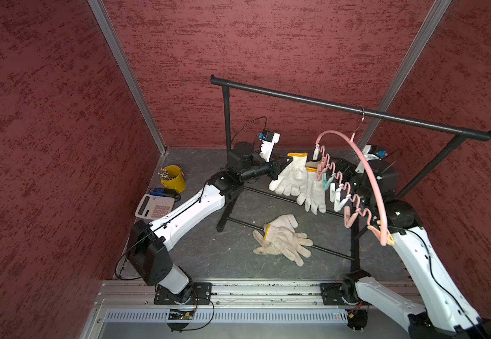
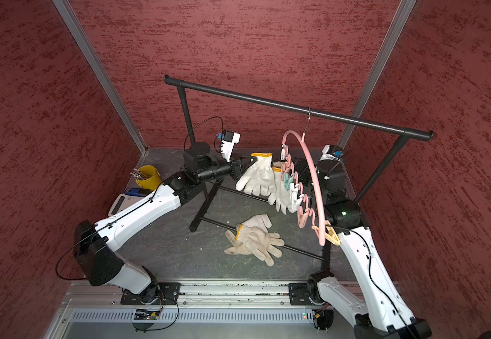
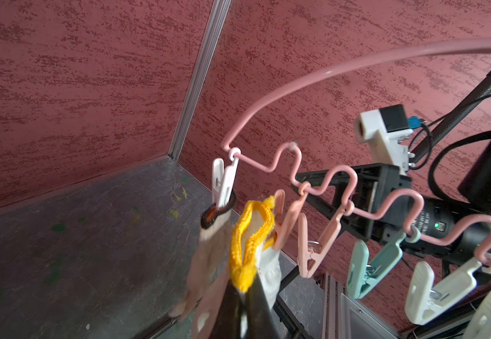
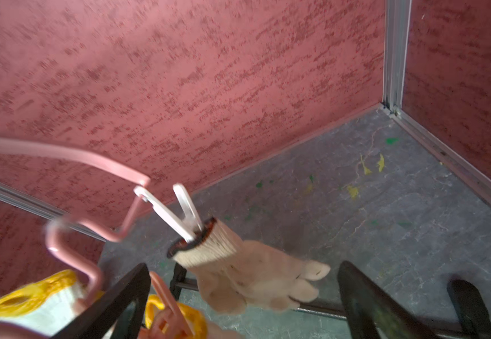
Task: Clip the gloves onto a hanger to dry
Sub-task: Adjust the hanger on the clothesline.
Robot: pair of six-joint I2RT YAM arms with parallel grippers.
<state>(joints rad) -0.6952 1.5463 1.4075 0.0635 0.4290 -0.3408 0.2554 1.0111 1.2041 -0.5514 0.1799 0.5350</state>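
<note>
The robot's right gripper should move away and reach for the next free pink clothespin, because the pink clothespin at its finger is already holding a yellow-cuffed glove.
The pink hanger hangs by its hook from the black rack. A dark-cuffed glove hangs from the white end clothespin. A yellow-cuffed glove hangs under a pink clothespin. My left gripper is shut on the yellow cuff of another glove, held up beside the hanger's end. Behind the wavy bar, my right gripper stands open, one finger next to a pink clothespin. Two dirty gloves lie on the floor.
The black rack spans the back, its base bars crossing the floor under the gloves. At the left stand a yellow bucket of pencils, a calculator and a blue object. Red walls close in on three sides.
</note>
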